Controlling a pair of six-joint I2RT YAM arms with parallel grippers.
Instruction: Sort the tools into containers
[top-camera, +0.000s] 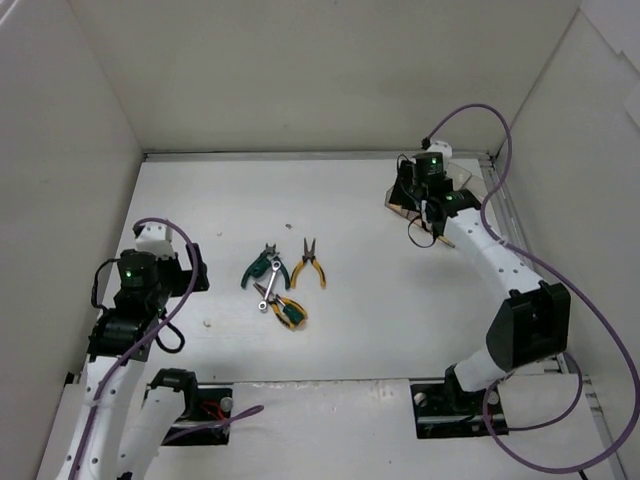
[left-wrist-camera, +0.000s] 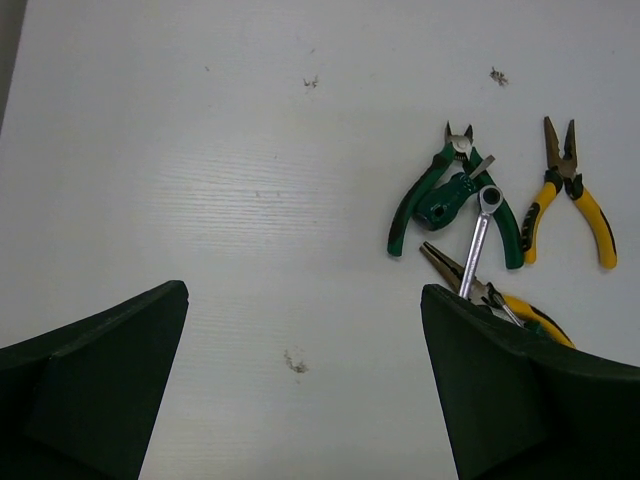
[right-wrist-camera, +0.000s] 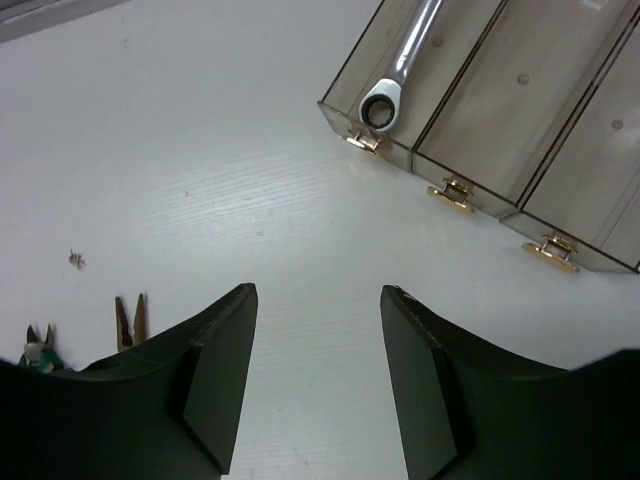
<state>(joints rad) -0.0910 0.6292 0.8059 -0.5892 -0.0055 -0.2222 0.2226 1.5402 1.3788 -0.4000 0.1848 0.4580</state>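
Note:
Next, my left gripper grabs the wrench's middle (top-camera: 270, 284) and hands it over to my right gripper, since the silver wrench is lying across the pliers, far from the tray.
Several tools lie together mid-table: green-handled pliers (top-camera: 262, 268) (left-wrist-camera: 445, 200), orange/yellow-handled pliers (top-camera: 307, 265) (left-wrist-camera: 568, 195), a silver wrench (top-camera: 268, 288) (left-wrist-camera: 478, 240) and a second pair of yellow-handled pliers (top-camera: 291, 312) (left-wrist-camera: 505, 300) partly under the wrench, with a green screwdriver on them. My left gripper (top-camera: 195, 272) (left-wrist-camera: 305, 290) is open and empty, left of the pile. The brownish clear tray (top-camera: 396, 207) (right-wrist-camera: 500, 110) sits at the far right. A second silver wrench (right-wrist-camera: 400, 65) lies in its left compartment. My right gripper (top-camera: 412, 203) (right-wrist-camera: 318, 290) is open and empty, just in front of the tray.
White walls close in the table on the left, back and right. The tray's other two compartments show nothing in them. Small dark specks mark the table surface (left-wrist-camera: 293, 363). The right arm's purple cable loops above the tray.

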